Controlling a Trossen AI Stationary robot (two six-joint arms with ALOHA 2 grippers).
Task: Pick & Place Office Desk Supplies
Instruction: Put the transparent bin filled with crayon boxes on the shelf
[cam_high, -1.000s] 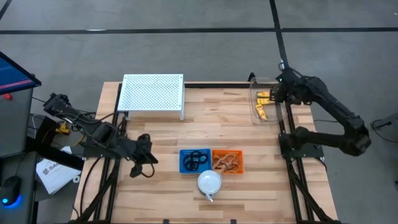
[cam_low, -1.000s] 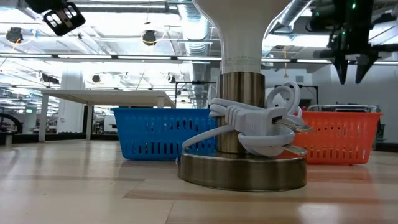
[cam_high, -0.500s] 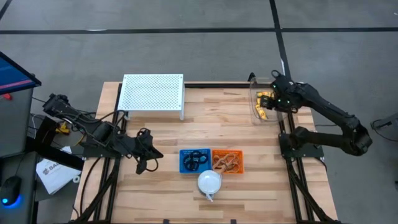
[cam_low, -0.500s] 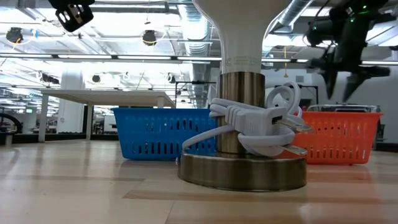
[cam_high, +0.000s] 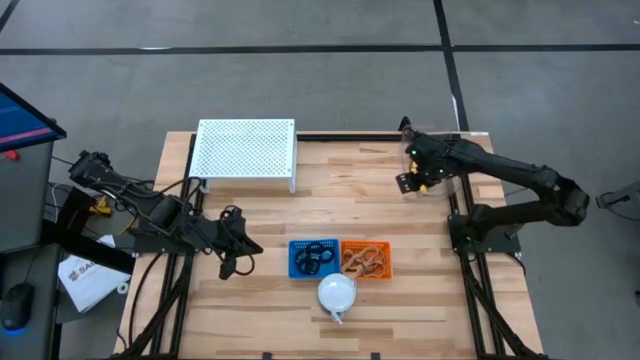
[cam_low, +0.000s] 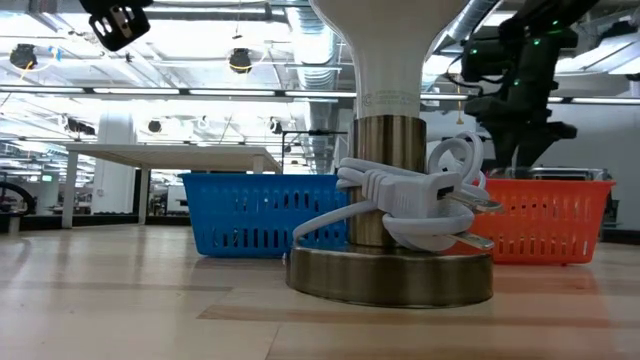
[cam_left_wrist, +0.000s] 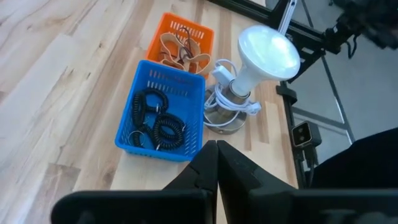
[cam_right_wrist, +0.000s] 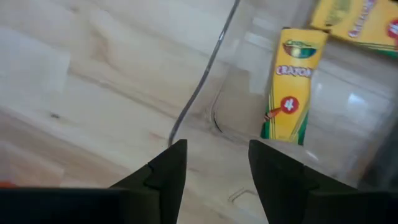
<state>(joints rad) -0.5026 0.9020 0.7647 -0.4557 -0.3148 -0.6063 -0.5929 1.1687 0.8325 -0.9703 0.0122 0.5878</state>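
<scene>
Next, I back off and straddle the rim at the bin's near corner (cam_right_wrist: 172, 138) before I lift the bin, because the clear bin's rim (cam_right_wrist: 193, 98) is outside my right gripper's open fingers.
Three yellow crayon boxes (cam_right_wrist: 289, 93) lie inside a clear plastic bin (cam_right_wrist: 348, 124) at the table's far right. My right gripper (cam_right_wrist: 214, 158) hangs open over the bin's near-left corner (cam_high: 410, 178), fingers pointing down, with the bin's rim beside one finger. A blue basket (cam_left_wrist: 163, 118) holds black coiled rings and an orange basket (cam_left_wrist: 181, 46) holds tan rubber bands. My left gripper (cam_left_wrist: 216, 155) is shut and holds nothing, raised over the table left of the blue basket (cam_high: 228, 265).
A lamp with a white dome shade (cam_high: 337, 293), its white cord wrapped round the stem (cam_low: 415, 195), stands just near of the two baskets. A white perforated stand (cam_high: 245, 150) sits at the far left. Bare wood lies between the bin and the baskets.
My right gripper has come down and moved toward the table's left and near side, from above the bin's far part to its near-left corner, rolling its wrist as it went; its fingers stay open. My left gripper has tipped a little in place.
</scene>
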